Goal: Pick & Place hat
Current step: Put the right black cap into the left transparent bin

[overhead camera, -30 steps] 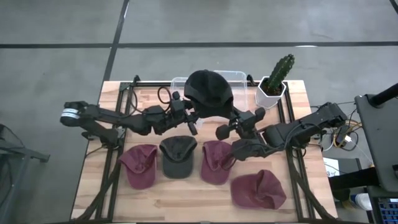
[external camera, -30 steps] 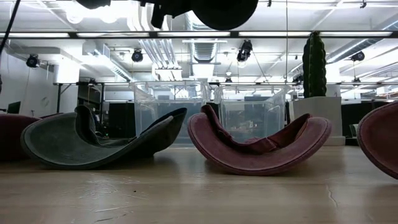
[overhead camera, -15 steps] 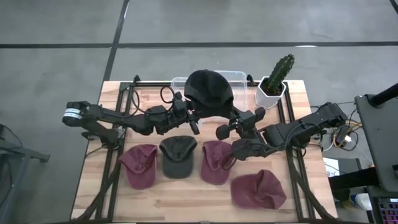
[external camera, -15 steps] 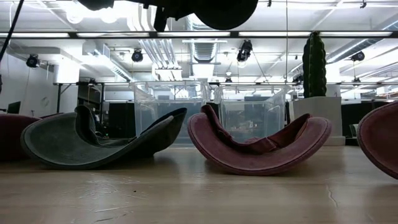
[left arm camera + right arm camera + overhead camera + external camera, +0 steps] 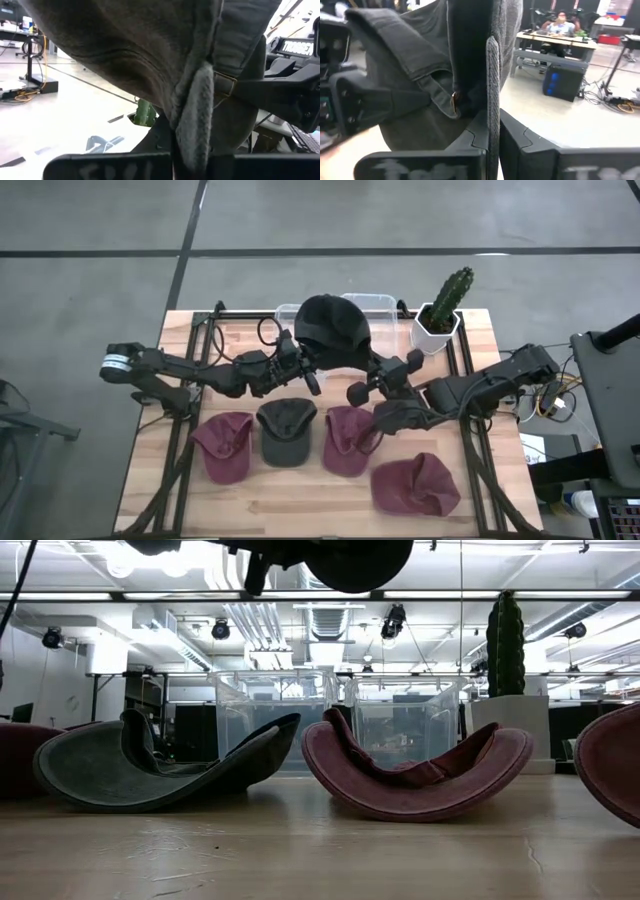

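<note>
Both of the robot's grippers are pinching the black hat's rim (image 5: 493,70), so the right gripper should open and pull back before the left gripper lowers the hat into its nearer clear bin (image 5: 286,311).
A black hat (image 5: 330,328) hangs crown up above the table's far middle, in front of a clear bin (image 5: 375,302). It also shows at the top of the low view as a black hat (image 5: 360,560). My left gripper (image 5: 308,372) is shut on its left side, and my right gripper (image 5: 368,376) is shut on its right side. Below them, hats lie upturned on the wooden table (image 5: 180,490): a maroon hat (image 5: 225,447), a dark grey hat (image 5: 286,432), a second maroon hat (image 5: 347,440) and a third maroon hat (image 5: 415,484). My left gripper pinches the hat's lower rim (image 5: 194,125) between its two fingers, near the brass strap buckle (image 5: 226,85). The rim runs up from the fingers as a thick folded edge. The hat is lifted clear of the table. My right gripper pinches the hat's rim edge (image 5: 492,95) between its two fingers, beside the back strap and its buckle (image 5: 454,98). The edge stands upright between the fingers. The hat hangs clear of the table, borne by both grippers.
A potted cactus (image 5: 447,302) stands at the far right, beside the bin. Black frame rails (image 5: 468,430) run along the table's left and right sides. Bare wood lies along the near edge, left of the third maroon hat.
My left gripper has edged toward the black hat, and the hat has shifted slightly toward the table's left. The hats on the table have stayed where they were.
</note>
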